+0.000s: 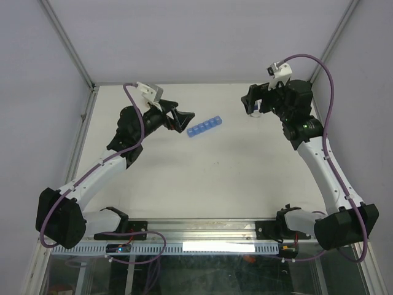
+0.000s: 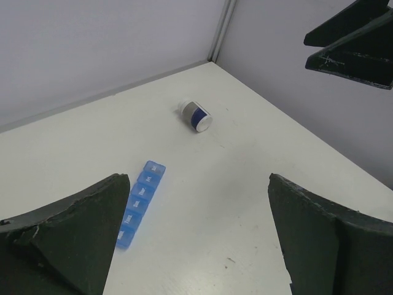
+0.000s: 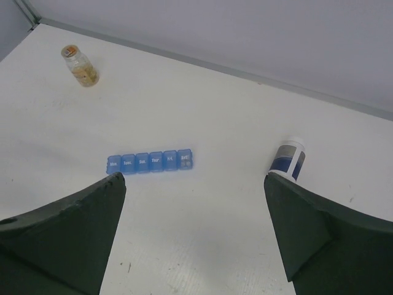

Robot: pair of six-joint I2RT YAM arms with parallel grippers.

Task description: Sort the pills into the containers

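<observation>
The blue strip's Mon. end is free and closest to the open fingers, so my left gripper should keep going to that end and close across the strip's narrow width.
The containers are a strip of translucent-blue compartments lying on the white table at the back middle, lids up with day labels. The strip also shows in the left wrist view and in the right wrist view. Something grey shows faintly inside its end compartment in the right wrist view. No loose pills show. My left gripper is open and empty just left of the strip; in its own view the strip lies by its left finger. My right gripper is open and empty to the right of the strip, above the table.
A white bottle with a blue label lies on its side right of the strip, also seen in the left wrist view. A small amber bottle stands near the back left corner. Grey walls enclose the table on three sides.
</observation>
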